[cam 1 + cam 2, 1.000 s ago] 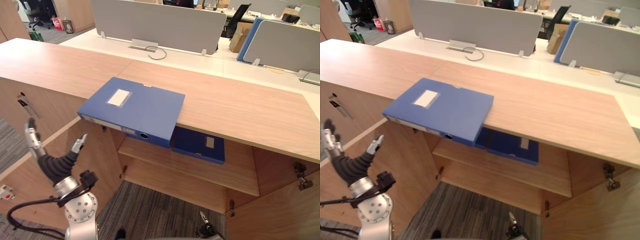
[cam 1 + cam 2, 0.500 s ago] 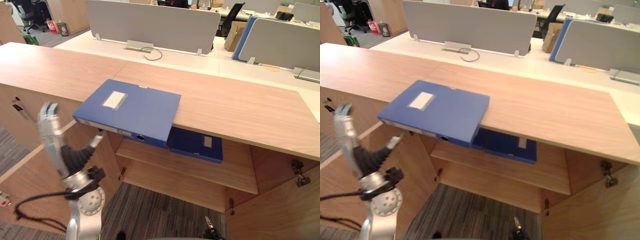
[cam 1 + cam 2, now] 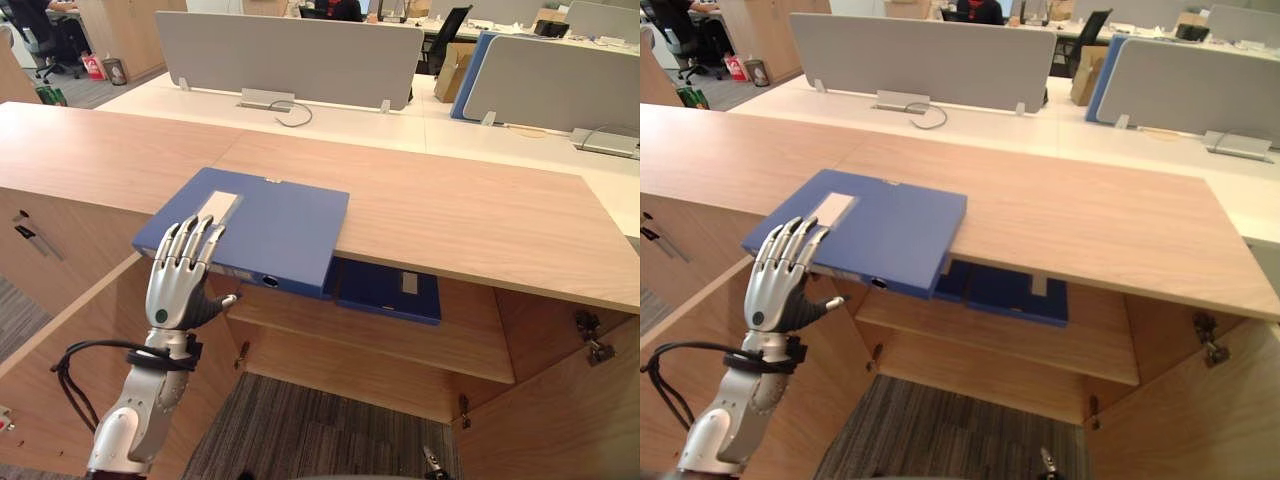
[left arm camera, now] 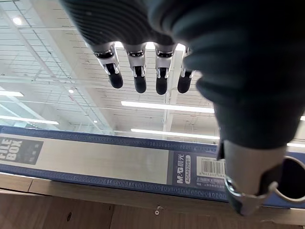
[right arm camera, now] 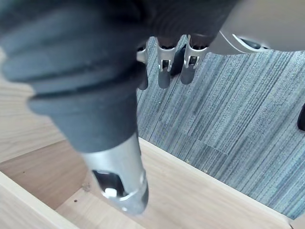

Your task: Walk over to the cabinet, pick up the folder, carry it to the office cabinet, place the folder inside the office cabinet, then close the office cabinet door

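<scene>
A piece of blue sticks out below the overhanging folder's corner (image 3: pixel 318 277), so I should expect to find another folder hidden on the shelf when I lift it.
A blue box folder (image 3: pixel 275 225) with a white label lies flat on the wooden cabinet top (image 3: pixel 480 215), its near edge overhanging the open cabinet. My left hand (image 3: pixel 176 285) is raised in front of the folder's near left corner, open, with straight fingers reaching up over the edge. In the left wrist view the fingers (image 4: pixel 138 76) point over the folder's spine (image 4: pixel 119 164), their tips above its top edge. My right hand (image 5: pixel 164 62) hangs low with relaxed fingers over the grey carpet, holding nothing.
A second blue folder (image 3: pixel 388 290) lies on the shelf (image 3: pixel 400 345) inside the cabinet. Both cabinet doors stand open, the left door (image 3: pixel 70 370) beside my left arm and the right door (image 3: pixel 560 420) at lower right. Grey desk dividers (image 3: pixel 290 45) stand behind.
My left hand has swung right from beside the left door to the folder's near left corner. The camera has turned a little to the right.
</scene>
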You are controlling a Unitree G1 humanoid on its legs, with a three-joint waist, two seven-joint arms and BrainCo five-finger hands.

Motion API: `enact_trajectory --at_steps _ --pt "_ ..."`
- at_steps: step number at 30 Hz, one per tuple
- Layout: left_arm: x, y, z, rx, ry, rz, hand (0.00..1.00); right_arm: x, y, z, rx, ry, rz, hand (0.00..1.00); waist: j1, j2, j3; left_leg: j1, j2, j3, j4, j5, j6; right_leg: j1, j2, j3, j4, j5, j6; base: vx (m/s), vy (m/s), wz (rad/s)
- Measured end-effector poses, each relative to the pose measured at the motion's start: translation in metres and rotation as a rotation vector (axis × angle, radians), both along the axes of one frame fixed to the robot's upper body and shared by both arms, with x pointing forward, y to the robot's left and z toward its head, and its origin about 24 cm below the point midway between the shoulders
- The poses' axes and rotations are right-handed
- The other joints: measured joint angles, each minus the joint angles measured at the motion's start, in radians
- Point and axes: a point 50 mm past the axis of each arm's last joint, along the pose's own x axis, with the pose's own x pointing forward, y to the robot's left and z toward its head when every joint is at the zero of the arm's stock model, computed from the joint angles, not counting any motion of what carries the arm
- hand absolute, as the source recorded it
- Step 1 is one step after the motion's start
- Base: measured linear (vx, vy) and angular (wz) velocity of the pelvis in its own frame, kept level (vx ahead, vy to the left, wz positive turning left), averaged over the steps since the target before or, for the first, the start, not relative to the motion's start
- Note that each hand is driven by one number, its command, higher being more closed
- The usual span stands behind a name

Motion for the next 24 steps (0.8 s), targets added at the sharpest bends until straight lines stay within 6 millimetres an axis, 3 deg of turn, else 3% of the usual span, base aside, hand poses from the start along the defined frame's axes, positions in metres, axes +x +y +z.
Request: enact_trajectory --at_steps 16,24 --pt "0.013 0.011 -0.002 0.108 0.055 0.01 0.0 -0.01 -0.009 0.0 -0.011 0.023 -0.034 0.0 -0.013 0.001 -0.011 0.006 0.0 0.015 0.014 -0.01 0.003 -0.001 0.0 0.025 0.002 0.003 -0.002 0.0 0.005 -0.02" --pt "0.023 0.027 -0.022 0.119 0.153 0.074 0.0 -0.003 -0.017 0.003 -0.049 -0.003 -0.006 0.0 -0.031 0.007 -0.016 0.021 -0.001 0.027 0.014 -0.017 0.006 0.004 0.0 0.043 -0.002 0.008 -0.011 0.0 0.01 -0.04"
